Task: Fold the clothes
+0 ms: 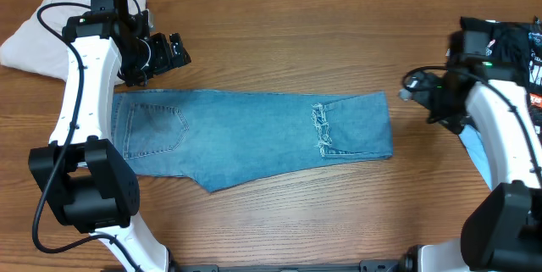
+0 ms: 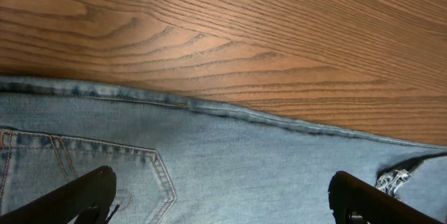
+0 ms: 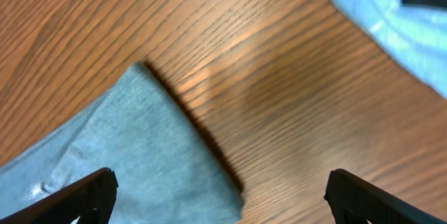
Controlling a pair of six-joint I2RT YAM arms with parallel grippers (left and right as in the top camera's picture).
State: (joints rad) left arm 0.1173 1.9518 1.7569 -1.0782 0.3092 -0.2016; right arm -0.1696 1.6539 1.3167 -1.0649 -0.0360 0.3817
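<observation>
I can see my right gripper's open fingers on both sides of the edge of the jeans' leg end (image 1: pixel 378 126), clear of the pale blue cloth. I should now lower the gripper until the fingers pinch that edge (image 1: pixel 389 118).
The light blue jeans (image 1: pixel 254 135) lie flat across the middle of the table, folded lengthwise, waist and back pocket at the left, frayed leg hem folded back over the leg at the right. My left gripper (image 1: pixel 169 50) is open and empty, above the table just beyond the waist end; its wrist view shows the jeans (image 2: pixel 230 161) and pocket stitching between its fingers (image 2: pixel 223 199). My right gripper (image 1: pixel 412 88) is open and empty, just right of the leg end. Its wrist view shows a corner of the folded leg end (image 3: pixel 140 154) between its fingers (image 3: pixel 223 196).
Beige khaki trousers (image 1: pixel 34 39) lie at the far left corner behind the left arm. A black printed garment (image 1: pixel 512 39) with pale blue cloth (image 1: pixel 476 149) lies at the right edge; the pale cloth also shows in the right wrist view (image 3: pixel 391 21).
</observation>
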